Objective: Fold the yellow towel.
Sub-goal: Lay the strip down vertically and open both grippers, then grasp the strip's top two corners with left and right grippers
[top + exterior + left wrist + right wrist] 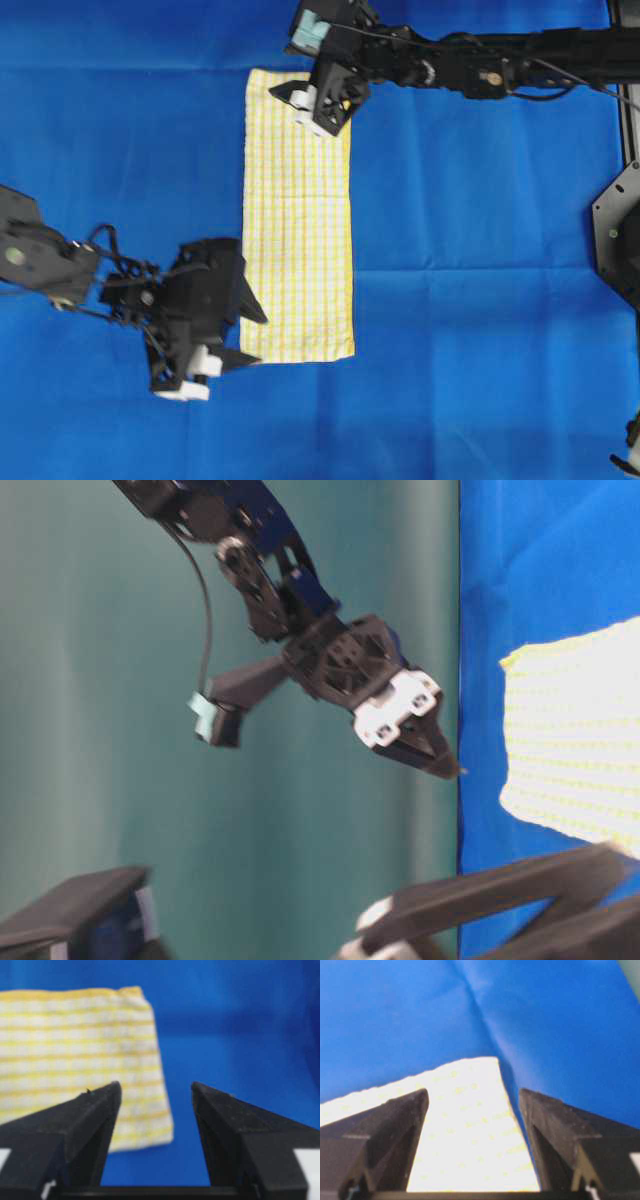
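Observation:
My right gripper is hanging across the towel's far end (283, 76). It should move back to one far corner, and my left gripper should take the other (257, 80).
The yellow towel (298, 215) lies flat on the blue sheet as a long narrow rectangle, checked white and yellow. My left gripper (258, 338) stands open just off its near left corner, with nothing between the fingers. In the left wrist view the towel (75, 1045) sits ahead and to the left of the left gripper (156, 1092). My right gripper (288, 105) hangs open over the towel's far end. In the right wrist view the towel's corner (465, 1130) shows between the fingers of the right gripper (474, 1095), apart from them. In the table-level view the right gripper (435, 755) hovers short of the towel (575, 740).
The blue sheet (480, 330) covers the table under the towel and has a few creases (485, 1010). Black arm hardware (618, 232) stands at the right edge. A teal wall (100, 730) backs the table-level view.

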Tool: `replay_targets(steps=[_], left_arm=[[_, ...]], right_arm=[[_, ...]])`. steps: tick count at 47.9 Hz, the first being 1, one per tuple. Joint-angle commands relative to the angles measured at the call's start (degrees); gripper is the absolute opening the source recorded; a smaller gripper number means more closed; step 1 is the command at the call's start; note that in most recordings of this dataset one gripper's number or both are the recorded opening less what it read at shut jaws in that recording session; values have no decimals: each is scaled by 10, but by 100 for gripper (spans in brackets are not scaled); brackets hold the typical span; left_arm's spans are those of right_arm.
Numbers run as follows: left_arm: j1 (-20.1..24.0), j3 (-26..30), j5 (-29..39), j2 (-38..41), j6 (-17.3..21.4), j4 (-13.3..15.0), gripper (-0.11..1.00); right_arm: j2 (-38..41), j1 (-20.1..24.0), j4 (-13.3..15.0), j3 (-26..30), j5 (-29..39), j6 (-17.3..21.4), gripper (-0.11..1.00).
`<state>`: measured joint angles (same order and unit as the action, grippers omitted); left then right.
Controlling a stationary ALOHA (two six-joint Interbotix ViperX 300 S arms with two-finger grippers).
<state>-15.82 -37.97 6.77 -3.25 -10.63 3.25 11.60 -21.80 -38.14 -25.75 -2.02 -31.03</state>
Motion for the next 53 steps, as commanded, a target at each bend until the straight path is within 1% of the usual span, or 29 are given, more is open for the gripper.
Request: replay_targets(steps=[1, 4, 10, 14, 18, 20, 24, 30, 35, 40, 46, 48, 53], left_arm=[[25, -1, 34, -48, 4, -3, 49], [52, -11, 43, -74, 10, -4, 49], [109, -34, 34, -113, 25, -6, 49], [145, -55, 15, -131, 47, -6, 49], [173, -71, -5, -148, 77, -6, 49], [182, -77, -12, -154, 88, -6, 49], [194, -87, -22, -163, 97, -7, 49], [205, -101, -25, -174, 102, -6, 49], [214, -106, -34, -176, 105, -7, 49], [224, -107, -47, -169, 108, -6, 49], [235, -106, -71, -155, 127, -6, 51], [243, -105, -83, -146, 137, -6, 54], [272, -105, -110, -122, 154, -7, 66]], right_arm=[[-46, 1, 2, -13, 0, 1, 69], [-69, 3, 2, -34, -3, 1, 69], [-117, 11, 2, -82, -11, 2, 69], [-150, 24, 2, -116, -26, 2, 69], [-176, 39, 1, -145, -40, 4, 69], [-187, 47, 0, -157, -47, 6, 69], [-213, 62, 0, -183, -56, 12, 69], [-247, 80, -3, -217, -67, 15, 69], [-258, 81, -11, -229, -76, 15, 69], [-257, 80, -11, -227, -84, 14, 69], [-247, 63, -11, -220, -87, 14, 69], [-243, 52, -11, -217, -87, 14, 70], [-221, 25, -12, -206, -87, 14, 72]])
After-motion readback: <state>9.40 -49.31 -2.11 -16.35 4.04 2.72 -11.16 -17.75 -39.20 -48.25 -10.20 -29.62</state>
